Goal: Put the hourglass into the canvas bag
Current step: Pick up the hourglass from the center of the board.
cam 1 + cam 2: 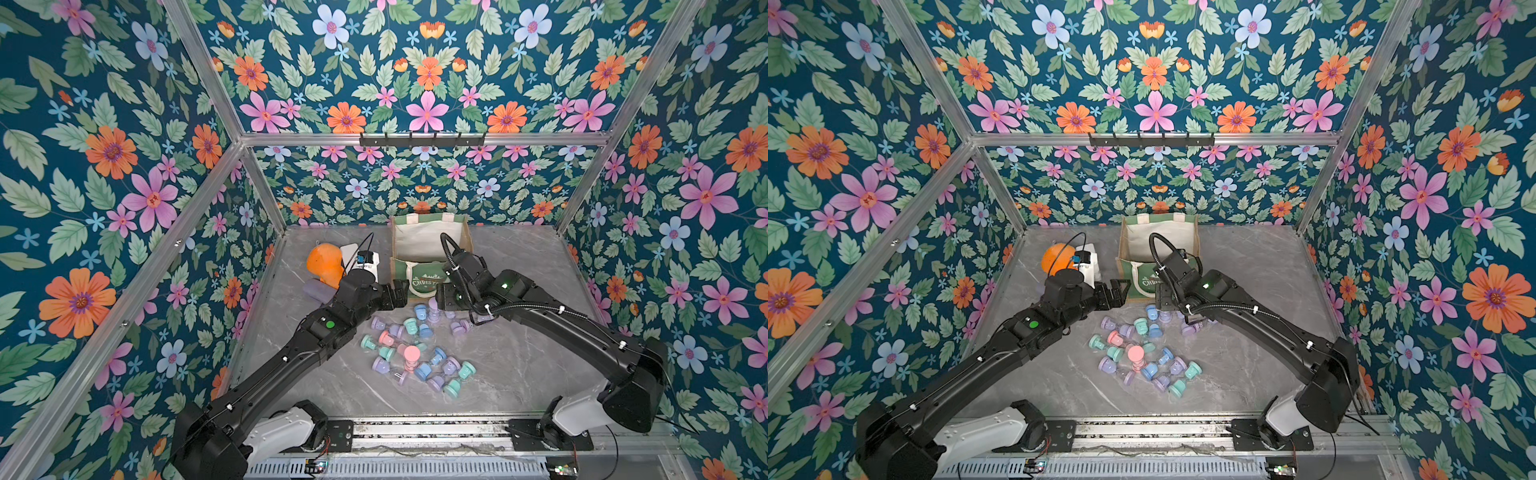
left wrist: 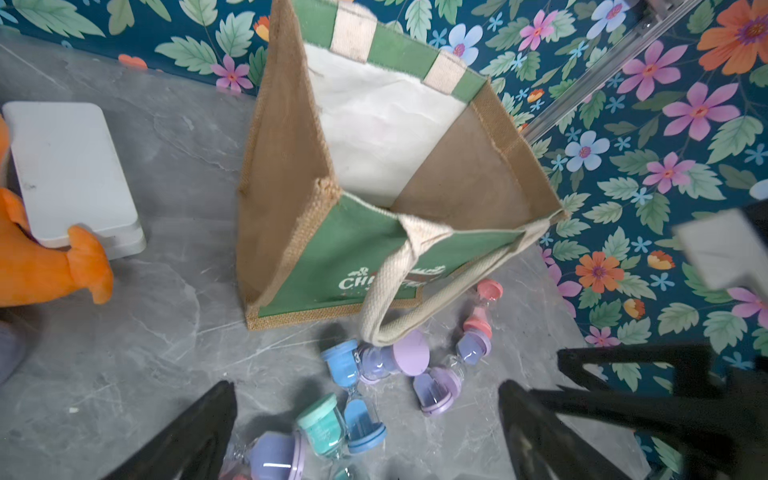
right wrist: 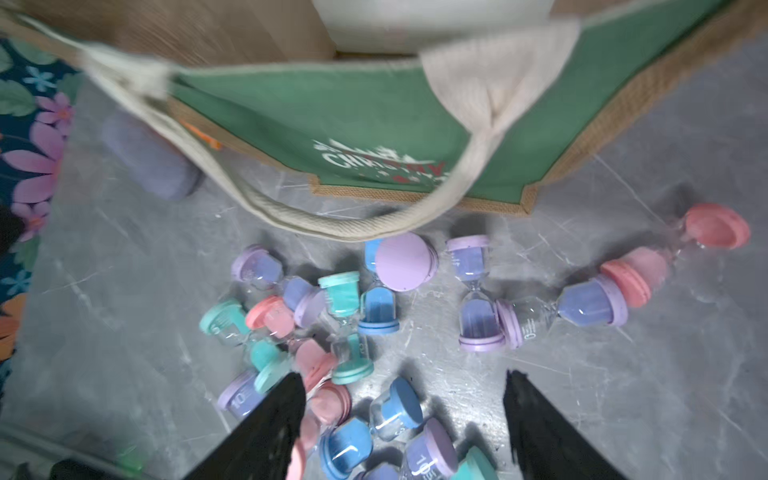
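Note:
My right gripper is going to lower to the purple hourglass (image 1: 432, 308) in front of the canvas bag. Its round purple cap (image 3: 404, 261) faces up, so the hourglass is standing upright and my fingers should close on it from above.
The canvas bag (image 1: 419, 245) (image 1: 1136, 284) stands open-topped at the back of the table, its green printed front (image 2: 357, 245) (image 3: 353, 116) facing the arms and a rope handle drooping forward. Several pastel hourglasses (image 1: 412, 355) (image 1: 1135, 356) lie scattered in front of it, and a pink one stands upright. My left gripper (image 1: 401, 291) (image 2: 365, 388) hovers open by the bag's front left corner, above a blue hourglass (image 2: 343, 363). My right gripper (image 1: 439, 302) (image 3: 405, 376) hangs open just before the bag, over blue and purple hourglasses (image 3: 395, 409). Neither holds anything.
An orange plush toy (image 1: 324, 264) (image 2: 50, 270), a white box (image 1: 365, 259) (image 2: 70, 170) and a purple roll (image 1: 318, 291) sit left of the bag. Flowered walls close in the table on three sides. A black hook rail (image 1: 422, 139) hangs on the back wall.

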